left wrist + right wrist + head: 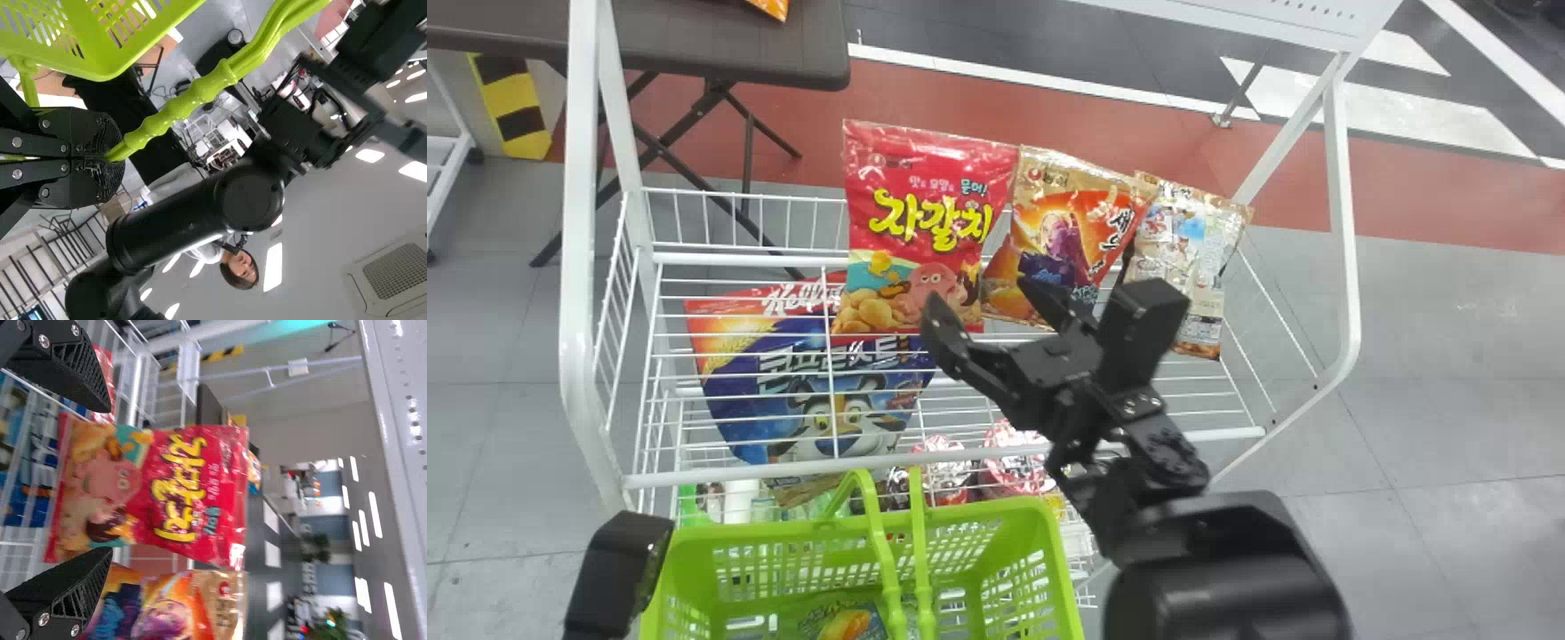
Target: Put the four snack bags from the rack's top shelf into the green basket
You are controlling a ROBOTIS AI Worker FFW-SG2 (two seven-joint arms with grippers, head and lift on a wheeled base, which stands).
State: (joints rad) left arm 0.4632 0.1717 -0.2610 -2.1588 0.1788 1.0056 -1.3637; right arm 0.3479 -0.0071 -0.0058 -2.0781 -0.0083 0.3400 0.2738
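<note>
The orange bag (1067,229) leans toward the beige-brown bag (1186,251), so I expect the orange bag to stay upright when I lift the red snack bag away.
My right gripper (985,298) stands open over the rack's top shelf, at the lower part of the red snack bag (929,213) and the orange one (1054,236). A beige-brown bag (1183,258) leans at the right. In the right wrist view the red bag (180,487) lies beyond the gap of the open right gripper (105,480). The green basket (783,542) holds a green-and-orange bag (849,622). Black hardware of my left arm (618,569) is beside it. My left gripper (110,157) is shut on the basket handle (193,97).
The white wire rack (943,460) stands behind the basket, its posts rising on both sides. Under the top shelf are a blue cereal bag (818,391) and red-and-white packages (1014,462). A dark table (720,44) stands behind at the left.
</note>
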